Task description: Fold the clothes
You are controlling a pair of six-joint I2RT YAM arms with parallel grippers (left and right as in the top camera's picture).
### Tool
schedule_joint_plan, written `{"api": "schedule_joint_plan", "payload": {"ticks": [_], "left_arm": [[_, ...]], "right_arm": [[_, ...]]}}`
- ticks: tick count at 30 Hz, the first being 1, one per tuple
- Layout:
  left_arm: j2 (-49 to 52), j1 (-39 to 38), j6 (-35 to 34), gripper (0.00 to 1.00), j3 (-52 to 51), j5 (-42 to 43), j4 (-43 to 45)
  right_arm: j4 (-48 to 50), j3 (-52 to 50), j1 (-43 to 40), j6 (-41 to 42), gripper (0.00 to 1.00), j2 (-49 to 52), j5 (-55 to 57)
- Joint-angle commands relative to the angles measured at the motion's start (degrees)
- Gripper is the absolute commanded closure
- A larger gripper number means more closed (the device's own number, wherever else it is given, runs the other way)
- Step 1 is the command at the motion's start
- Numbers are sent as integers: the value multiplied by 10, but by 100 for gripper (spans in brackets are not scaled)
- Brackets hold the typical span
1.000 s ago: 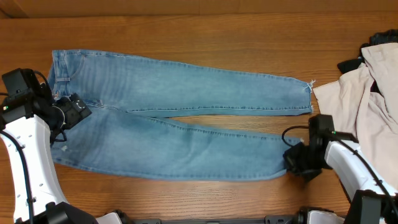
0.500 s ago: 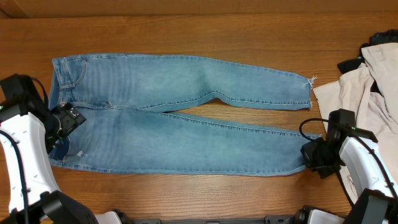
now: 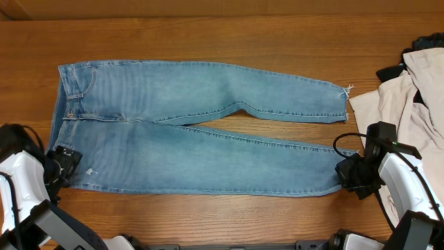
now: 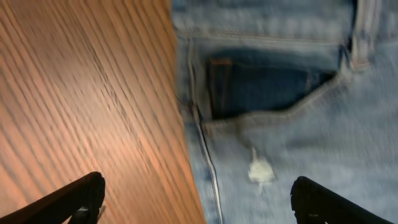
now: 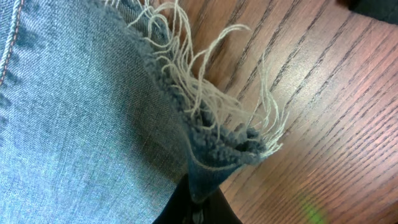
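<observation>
The waist's side seam lies free while my right gripper is holding the hem of the near leg, so next my left gripper pinches the seam next to the pocket before the fold.
The light blue jeans lie flat across the wooden table, waistband at the left, both legs reaching right. My left gripper is open at the near left waist corner; in the left wrist view its fingertips straddle the jeans' side seam and pocket, holding nothing. My right gripper is shut on the frayed hem of the near leg at its right end. The far leg's hem lies free.
A cream-beige garment and a small black cloth lie at the right edge, close behind my right arm. Bare wood table runs along the front and back.
The near leg was pulled right and straightened, then held still. My left gripper stayed open and moved down toward the near left corner.
</observation>
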Motion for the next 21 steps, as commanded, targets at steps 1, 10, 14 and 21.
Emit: {"api": "schedule_joint_plan", "payload": {"ticks": [1,10,14,21], "left_arm": [[2,14,-14,5,-35,-7,40],[2,14,-9,16,-106,-13,163],[2,14,-9,25,-125,-28,191],[4,14,-9,43,-159,-33,245]], "right_arm": [[2,13,-3,-5,96,0,18],[-1,13,-2,-4,96,0,18],[-3,13,-2,-4,96,0,18],[-5,13,-2,-4,96,0,18]]}}
